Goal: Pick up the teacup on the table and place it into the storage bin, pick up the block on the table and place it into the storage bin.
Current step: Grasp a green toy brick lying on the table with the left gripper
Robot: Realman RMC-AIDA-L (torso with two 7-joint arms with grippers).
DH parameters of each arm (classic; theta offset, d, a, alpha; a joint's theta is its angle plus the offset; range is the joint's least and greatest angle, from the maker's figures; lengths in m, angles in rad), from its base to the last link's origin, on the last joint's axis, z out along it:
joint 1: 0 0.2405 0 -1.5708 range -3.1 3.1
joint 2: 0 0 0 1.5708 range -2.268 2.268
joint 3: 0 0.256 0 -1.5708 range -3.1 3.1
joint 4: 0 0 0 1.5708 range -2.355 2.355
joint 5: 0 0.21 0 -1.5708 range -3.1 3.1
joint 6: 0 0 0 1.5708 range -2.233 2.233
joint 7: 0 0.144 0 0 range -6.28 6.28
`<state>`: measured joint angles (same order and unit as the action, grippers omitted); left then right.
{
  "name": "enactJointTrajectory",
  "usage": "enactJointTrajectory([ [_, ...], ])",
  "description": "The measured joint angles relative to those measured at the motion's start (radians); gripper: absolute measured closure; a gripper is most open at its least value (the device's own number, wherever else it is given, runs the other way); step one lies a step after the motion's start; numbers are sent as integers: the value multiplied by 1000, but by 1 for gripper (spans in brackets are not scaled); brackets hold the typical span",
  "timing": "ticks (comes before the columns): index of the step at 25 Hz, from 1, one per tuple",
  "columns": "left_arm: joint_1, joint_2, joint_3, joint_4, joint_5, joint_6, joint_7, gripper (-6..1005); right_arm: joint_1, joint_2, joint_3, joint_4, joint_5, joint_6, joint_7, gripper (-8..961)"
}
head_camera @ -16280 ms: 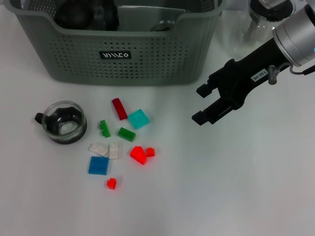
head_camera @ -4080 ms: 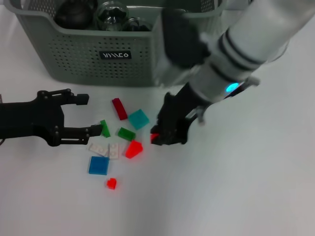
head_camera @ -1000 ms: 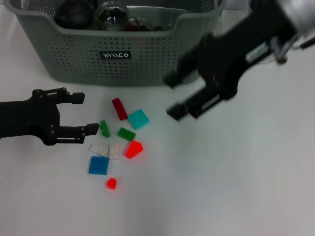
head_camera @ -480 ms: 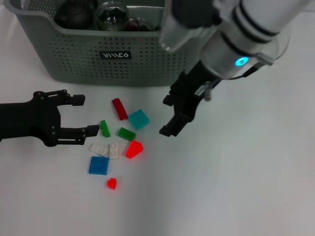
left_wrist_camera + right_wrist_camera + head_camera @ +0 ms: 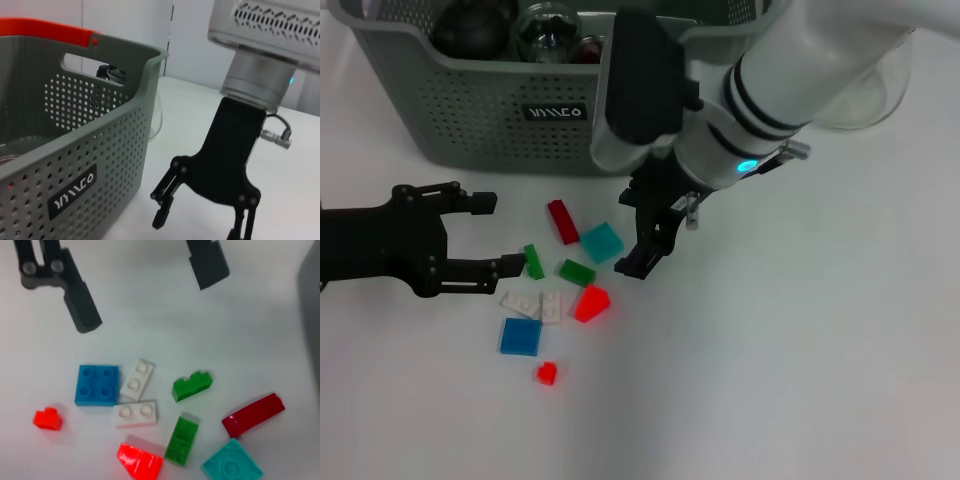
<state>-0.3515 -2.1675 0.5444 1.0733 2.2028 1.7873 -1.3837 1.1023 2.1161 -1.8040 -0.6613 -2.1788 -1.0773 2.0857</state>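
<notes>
My right gripper crowds the space beside the teal block, so I should draw it clear before my left gripper takes the green block [image 5: 533, 262] nearest it.
The grey-green storage bin [image 5: 560, 110] stands at the back; it also shows in the left wrist view [image 5: 75, 165]. The glass teacup [image 5: 542, 22] lies inside it among other items. Loose blocks lie in front of the bin: dark red [image 5: 562, 221], teal [image 5: 602, 242], two green [image 5: 533, 261], white [image 5: 552, 306], red [image 5: 591, 302], blue [image 5: 520, 336], small red [image 5: 547, 374]. My right gripper [image 5: 638, 235] is open and empty just right of the teal block. My left gripper [image 5: 498, 233] is open and empty, left of the blocks, held above the table and clear of them.
A clear glass teapot [image 5: 860, 90] stands right of the bin. The right wrist view shows the block cluster [image 5: 135, 412] with the left gripper's fingers [image 5: 80, 310] beyond it. White table lies to the front and right.
My right gripper has come down from beside the bin's right end and moved left toward the teal block. The left arm has moved sideways and down, and its gripper has opened; most of the blocks have not moved.
</notes>
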Motion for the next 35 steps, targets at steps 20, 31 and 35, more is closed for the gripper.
enactJointTrajectory([
  [20, 3, 3, -6, 75, 72, 79, -7, 140, -32, -23, 163, -98, 36, -285, -1, 25],
  [31, -15, -4, 126, 294, 178, 135, -129, 139, -169, -73, 569, -205, 38, -650, 12, 25],
  [35, -53, -3, 198, 304, 200, 111, -197, 139, -213, -97, 670, -208, 39, -759, 13, 26],
])
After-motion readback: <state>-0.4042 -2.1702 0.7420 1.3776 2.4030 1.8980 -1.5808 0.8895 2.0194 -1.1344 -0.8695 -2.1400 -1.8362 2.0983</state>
